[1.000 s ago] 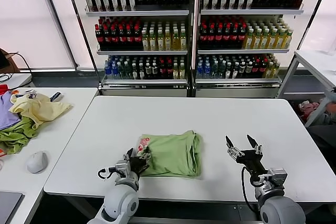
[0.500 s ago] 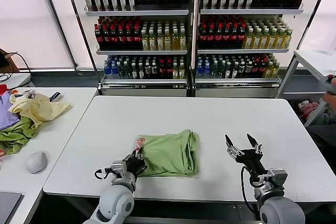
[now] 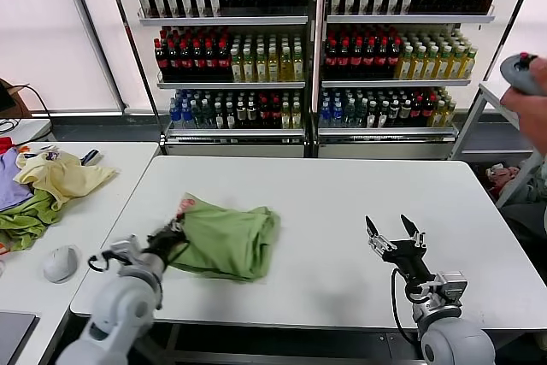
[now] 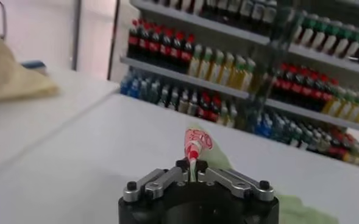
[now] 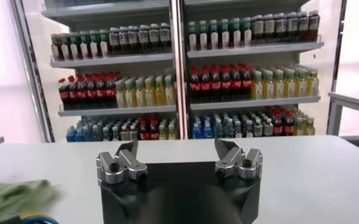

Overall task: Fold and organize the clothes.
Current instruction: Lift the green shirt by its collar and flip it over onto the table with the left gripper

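The green shirt's printed corner (image 3: 185, 204) is in my left gripper and sticks out toward the bottle shelves. Next, I will carry it over to the right to flip the whole green shirt over onto the table.
The folded light green shirt (image 3: 226, 240) lies on the white table (image 3: 342, 194), left of the middle near the front edge. Its red, pink and white print shows at the corner by my left gripper (image 3: 173, 235), which is shut on that corner. In the left wrist view the printed cloth (image 4: 195, 143) stands pinched between the closed jaws of my left gripper (image 4: 191, 170). My right gripper (image 3: 393, 234) hovers open over the front right of the table, apart from the shirt. In the right wrist view the right gripper (image 5: 178, 152) holds nothing, and a bit of green shirt (image 5: 14, 196) shows at the lower left.
A side table (image 3: 94, 211) on the left carries a pale yellow garment (image 3: 60, 179), olive-green and purple garments (image 3: 21, 215) and a grey mouse (image 3: 61, 263). Shelves of bottles (image 3: 308, 49) stand behind the table. A person's hand (image 3: 526, 83) with a controller is at the right edge.
My left gripper closed on the shirt's printed corner and pulled it leftward along the front of the table; the shirt slid with it. The right arm stayed put.
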Tool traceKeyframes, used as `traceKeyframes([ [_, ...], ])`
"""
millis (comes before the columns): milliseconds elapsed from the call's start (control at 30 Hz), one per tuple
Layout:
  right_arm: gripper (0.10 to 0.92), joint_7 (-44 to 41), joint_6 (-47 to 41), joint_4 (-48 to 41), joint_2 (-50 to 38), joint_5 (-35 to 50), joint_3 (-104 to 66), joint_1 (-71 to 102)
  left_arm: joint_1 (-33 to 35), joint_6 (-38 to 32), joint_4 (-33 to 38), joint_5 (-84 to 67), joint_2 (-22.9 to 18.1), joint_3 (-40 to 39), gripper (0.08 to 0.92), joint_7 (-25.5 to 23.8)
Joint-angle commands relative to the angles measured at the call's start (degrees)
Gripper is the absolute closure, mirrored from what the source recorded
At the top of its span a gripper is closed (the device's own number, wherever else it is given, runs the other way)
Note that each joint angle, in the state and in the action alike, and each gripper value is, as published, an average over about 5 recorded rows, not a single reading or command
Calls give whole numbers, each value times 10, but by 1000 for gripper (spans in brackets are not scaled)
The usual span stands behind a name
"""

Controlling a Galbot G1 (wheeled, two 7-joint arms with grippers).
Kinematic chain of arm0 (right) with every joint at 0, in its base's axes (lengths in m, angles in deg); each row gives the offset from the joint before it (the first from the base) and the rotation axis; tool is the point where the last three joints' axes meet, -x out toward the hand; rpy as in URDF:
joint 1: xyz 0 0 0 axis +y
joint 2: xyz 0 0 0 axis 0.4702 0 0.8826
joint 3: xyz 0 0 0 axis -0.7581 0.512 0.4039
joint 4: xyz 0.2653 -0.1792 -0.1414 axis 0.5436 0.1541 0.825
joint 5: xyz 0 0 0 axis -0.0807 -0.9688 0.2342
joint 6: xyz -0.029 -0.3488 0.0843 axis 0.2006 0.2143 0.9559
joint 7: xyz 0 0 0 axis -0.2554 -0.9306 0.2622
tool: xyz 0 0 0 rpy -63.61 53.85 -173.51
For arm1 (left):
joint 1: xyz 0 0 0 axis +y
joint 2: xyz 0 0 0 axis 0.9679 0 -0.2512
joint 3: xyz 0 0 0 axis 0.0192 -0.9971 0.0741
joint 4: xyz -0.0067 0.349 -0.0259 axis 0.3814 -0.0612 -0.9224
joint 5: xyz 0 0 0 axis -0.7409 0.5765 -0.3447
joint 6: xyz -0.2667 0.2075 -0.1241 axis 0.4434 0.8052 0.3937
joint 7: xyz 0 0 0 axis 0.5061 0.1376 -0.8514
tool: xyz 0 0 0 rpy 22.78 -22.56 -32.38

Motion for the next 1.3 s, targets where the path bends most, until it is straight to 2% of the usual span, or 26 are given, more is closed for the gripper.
traceKeyframes([
  [33, 203, -1, 1, -1, 3, 0, 3, -4, -31, 46, 55, -162, 134, 160, 882, -4],
  [167, 203, -2, 3, -2, 6, -1, 6, -4, -38, 47, 110, -167, 95, 103, 882, 10],
  [300, 203, -3, 4, -3, 8, -1, 8, -6, -46, 46, 123, -145, 16, 24, 882, 18],
  [467, 203, -4, 4, -9, 9, -1, 11, -14, -68, 42, 51, -28, -76, -93, 882, 13],
  [633, 203, -4, 5, -13, 11, 0, 9, -20, -102, 40, 9, 21, -138, -175, 882, 27],
  [1033, 203, -7, 8, -18, 6, 6, -5, -22, -173, 34, -124, 35, -284, -274, 882, 64],
  [1167, 203, -8, 8, -19, 7, 6, -4, -26, -186, 29, -168, 73, -314, -286, 882, 46],
  [1300, 203, -9, 9, -24, 11, 6, -3, -31, -193, 12, -191, 111, -318, -302, 866, 12],
])
